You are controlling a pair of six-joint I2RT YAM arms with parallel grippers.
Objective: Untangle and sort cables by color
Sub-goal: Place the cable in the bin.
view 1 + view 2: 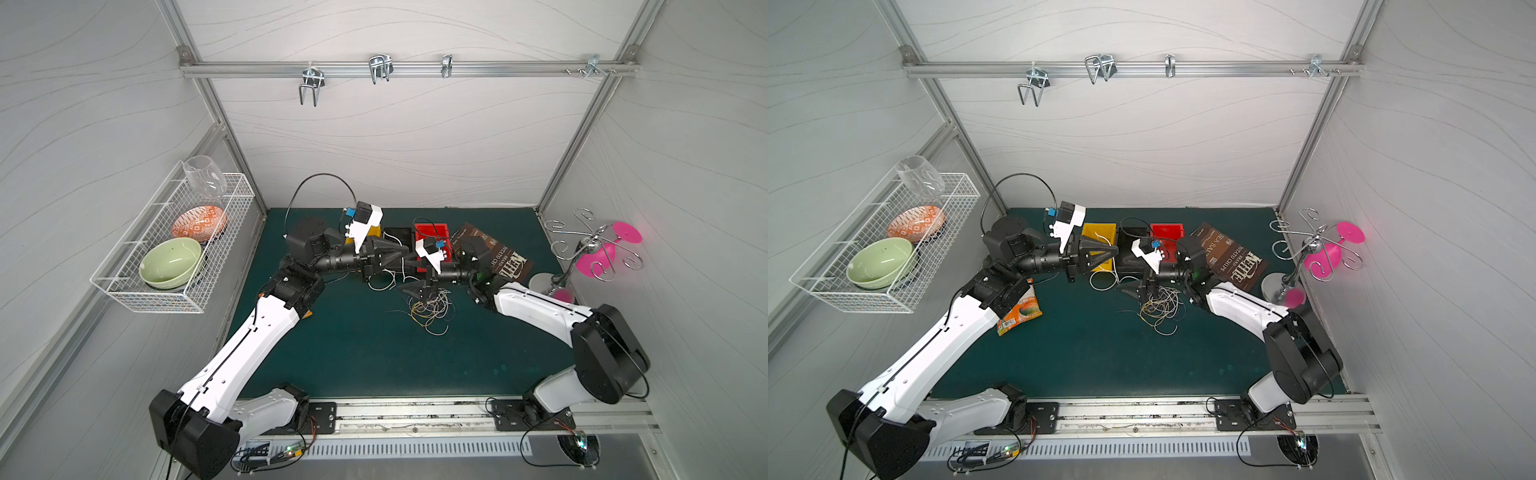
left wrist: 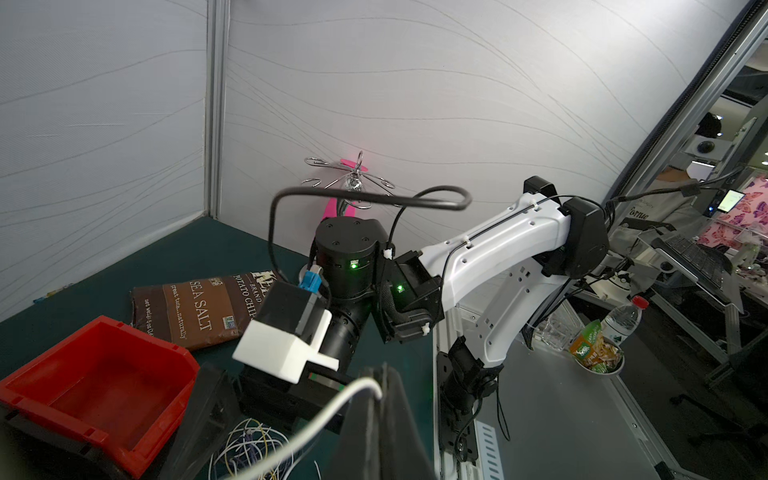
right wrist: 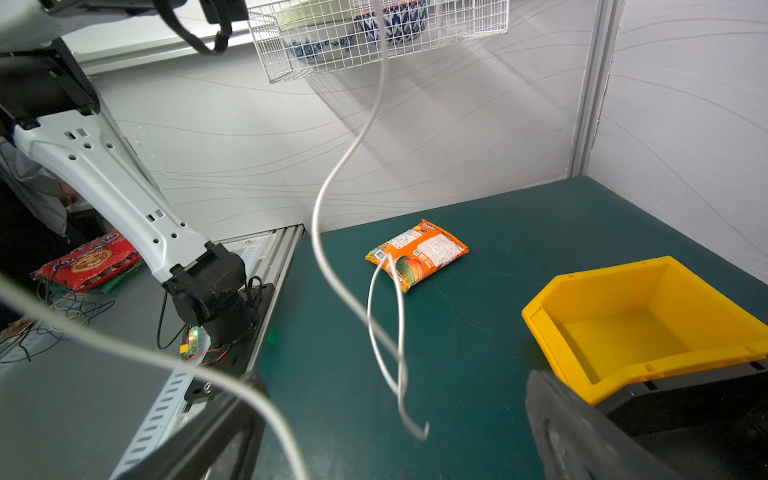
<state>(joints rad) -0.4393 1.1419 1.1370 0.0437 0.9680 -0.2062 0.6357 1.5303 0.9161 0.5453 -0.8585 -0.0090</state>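
Note:
The red bin [image 1: 432, 231] stands next to my right gripper while my left gripper holds the white cable, so next my right gripper takes the hanging loops [image 3: 398, 361] and puts them in the bin.
A tangle of thin white, yellow-olive and dark cables [image 1: 430, 309] [image 1: 1160, 309] lies on the green mat, also seen low in the left wrist view as the cables [image 2: 249, 449]. My left gripper [image 1: 405, 250] [image 1: 1115, 251] [image 2: 380, 392] hangs above the mat, shut on one white cable [image 2: 324, 419]. That cable droops in loops [image 1: 1104, 282] toward the mat. My right gripper [image 1: 405, 277] [image 3: 395, 440] is open beside the tangle, and the hanging white cable [image 3: 320, 232] dangles between its spread fingers without being gripped.
Yellow bin [image 1: 1092, 228] [image 3: 623, 332], black bin [image 1: 1131, 239] and red bin [image 1: 432, 230] [image 2: 137, 365] stand in a row behind the grippers. A brown chip bag [image 1: 498, 253] lies at the right, an orange snack packet [image 1: 1019, 309] at the left. A wire basket [image 1: 166, 291] and a glass rack [image 1: 594, 249] flank the mat.

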